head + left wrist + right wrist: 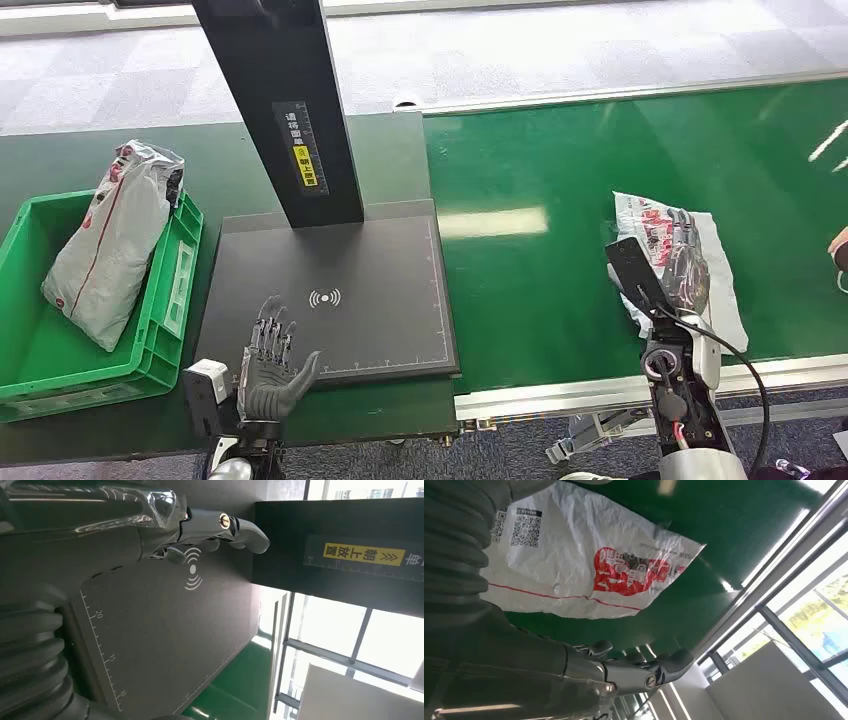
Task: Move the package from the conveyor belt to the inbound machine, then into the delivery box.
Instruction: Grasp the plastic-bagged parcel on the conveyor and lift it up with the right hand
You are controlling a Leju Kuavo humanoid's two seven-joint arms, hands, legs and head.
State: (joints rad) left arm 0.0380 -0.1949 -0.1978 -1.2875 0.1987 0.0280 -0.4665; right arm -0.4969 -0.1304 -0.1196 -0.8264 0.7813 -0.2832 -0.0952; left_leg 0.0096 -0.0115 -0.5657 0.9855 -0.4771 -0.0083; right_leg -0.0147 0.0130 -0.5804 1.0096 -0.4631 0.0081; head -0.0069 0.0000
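Observation:
My gripper will lift the white plastic package point(650, 237), and the package will bunch up and hang down around my grip, because it lies flat with a thin, loose edge point(728, 290).
A white plastic package point(725, 300) with red print lies flat on the green conveyor belt point(540, 280) at the right. My right hand point(685, 265) hovers over its middle with fingers stretched out and holds nothing. In the right wrist view the package point(574, 565) lies on the belt point(704, 580), apart from my extended fingers point(639, 672). My left hand point(270, 365) is open, thumb out to the right, at the near edge of the black inbound machine plate point(380, 290). The left wrist view has its fingers point(225, 527) above the plate point(165, 640).
A green delivery box point(190, 260) stands left of the machine with a grey package point(110, 250) leaning inside. The machine's black column point(290, 100) rises behind the plate. A person's hand point(840, 255) shows at the right edge by the belt.

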